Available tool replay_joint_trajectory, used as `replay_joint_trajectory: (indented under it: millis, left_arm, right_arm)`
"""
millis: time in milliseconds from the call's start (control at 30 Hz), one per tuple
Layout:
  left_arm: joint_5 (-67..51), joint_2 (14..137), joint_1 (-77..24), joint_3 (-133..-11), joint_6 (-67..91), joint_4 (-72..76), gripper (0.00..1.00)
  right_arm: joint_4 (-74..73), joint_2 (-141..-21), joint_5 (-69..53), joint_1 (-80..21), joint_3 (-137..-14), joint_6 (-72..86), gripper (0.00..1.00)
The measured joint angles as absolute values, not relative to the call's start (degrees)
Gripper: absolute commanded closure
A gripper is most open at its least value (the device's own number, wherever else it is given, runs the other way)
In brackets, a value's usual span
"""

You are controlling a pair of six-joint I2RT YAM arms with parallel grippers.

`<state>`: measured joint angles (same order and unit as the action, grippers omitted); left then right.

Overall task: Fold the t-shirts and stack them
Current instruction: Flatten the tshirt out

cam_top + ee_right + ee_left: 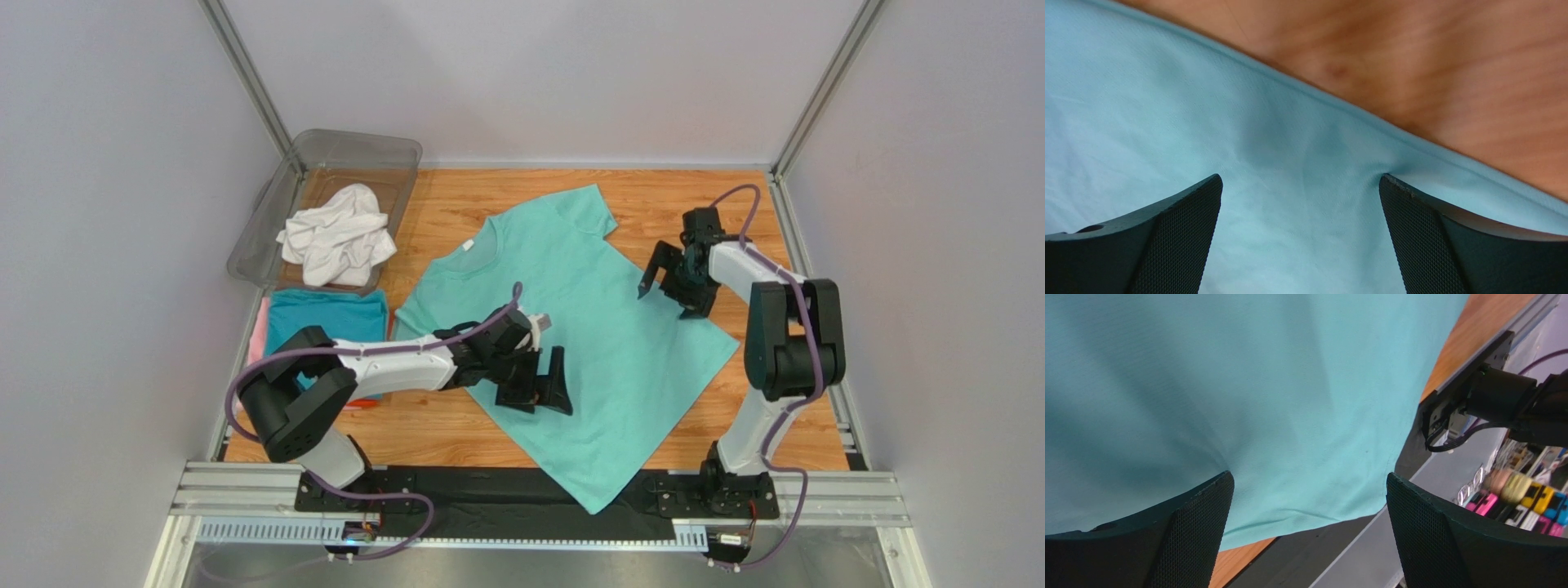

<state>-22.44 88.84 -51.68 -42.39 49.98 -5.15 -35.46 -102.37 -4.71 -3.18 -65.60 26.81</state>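
The mint green t-shirt lies at a slant, with its hem corner over the table's near edge (594,497). My left gripper and right gripper should turn the t-shirt square (656,328) before they fold it.
A mint green t-shirt (589,306) lies spread flat and slanted across the wooden table, its hem hanging over the near edge. My left gripper (536,395) stands open low over the shirt's lower left part. In the left wrist view the cloth (1260,398) and its hem lie between the spread fingers (1198,533), with nothing gripped. My right gripper (671,294) is open over the shirt's right edge. Its fingertips (1413,202) sit at the cloth (1229,141), where small creases show. A white t-shirt (337,235) lies crumpled in the bin. A folded teal-blue one (325,321) rests on a pink one (259,331).
A clear plastic bin (368,153) stands at the back left corner. Next to the folded pile a sliver of orange cloth (363,402) shows under my left arm. Black mounting plates (491,490) and an aluminium rail (245,490) run along the near edge. Grey walls enclose the table.
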Motion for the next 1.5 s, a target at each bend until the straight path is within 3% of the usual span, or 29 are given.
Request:
replay_joint_trajectory:
  millis: [167,367,600,833,1000,1233,1500]
  left_arm:
    - [-21.3,89.6,-55.7,-51.6,47.0,-9.4,0.0]
    - [-10.1,81.1,-54.6,-56.6,40.8,-20.2,0.0]
    - [-4.2,77.1,-37.4,-57.0,35.0,-24.3,0.0]
    - [-6.9,90.2,-24.5,-57.9,32.8,-23.9,0.0]
    - [-9.0,98.3,-22.9,-59.0,32.6,-23.5,0.0]
    - [-12.9,99.4,-22.9,-59.6,33.2,-21.0,0.0]
    - [-17.6,97.4,-26.3,-54.8,38.6,-13.8,0.0]
  right_arm:
    - [-35.2,-106.6,-4.7,-3.0,-73.0,24.7,0.0]
    - [-37.6,-97.8,-0.4,-3.1,-70.1,24.8,0.0]
    - [-38.2,-77.5,1.1,-7.1,-53.3,29.3,0.0]
    - [-37.9,-75.1,-2.8,-15.1,-39.0,34.3,0.0]
    - [-37.9,-80.8,-1.0,-14.7,-42.3,34.4,0.0]
    - [-38.5,-93.3,1.8,-10.5,-54.2,31.7,0.0]
    - [-39.7,-110.0,3.2,-3.5,-75.1,26.6,0.0]
